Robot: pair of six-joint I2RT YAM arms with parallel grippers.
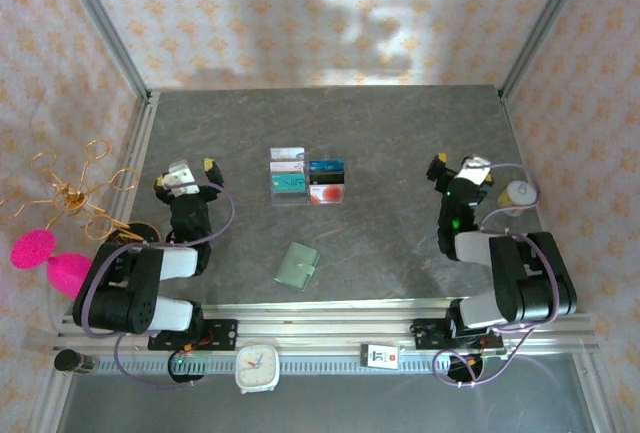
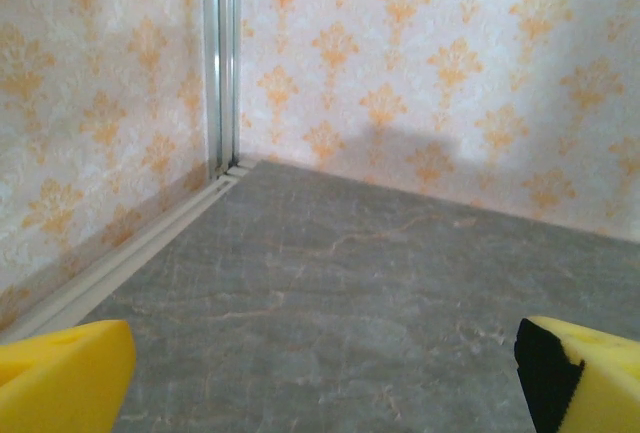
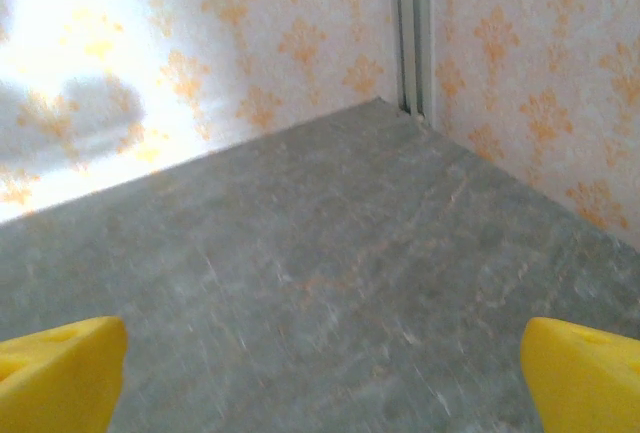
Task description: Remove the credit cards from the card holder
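The card holder is clear of the card block (image 1: 297, 266), so my right gripper should keep going, fingers open, to the card holder's nearest edge (image 1: 312, 270) and close there.
The card holder (image 1: 298, 264), a small sage-green wallet, lies shut on the grey table near the front middle, between the two arms. A light blue card can be seen at the table's middle, outside the wallet; any that are in the wallet are hidden. My left gripper (image 1: 185, 171) (image 2: 325, 373) is open at the left, well away from the wallet, with bare table between its yellow fingers (image 2: 60, 378). My right gripper (image 1: 462, 164) (image 3: 325, 378) is open at the right, also over bare table, its yellow fingers (image 3: 585, 378) wide apart.
Six cards (image 1: 308, 175), white, teal, dark blue and red-and-white, lie in a block at the table's middle. A white clock (image 1: 257, 368) and a small box (image 1: 380, 355) sit on the front rail. Pink shapes (image 1: 40, 250) and gold wire (image 1: 75, 188) are at the table's left edge, inside the left wall.
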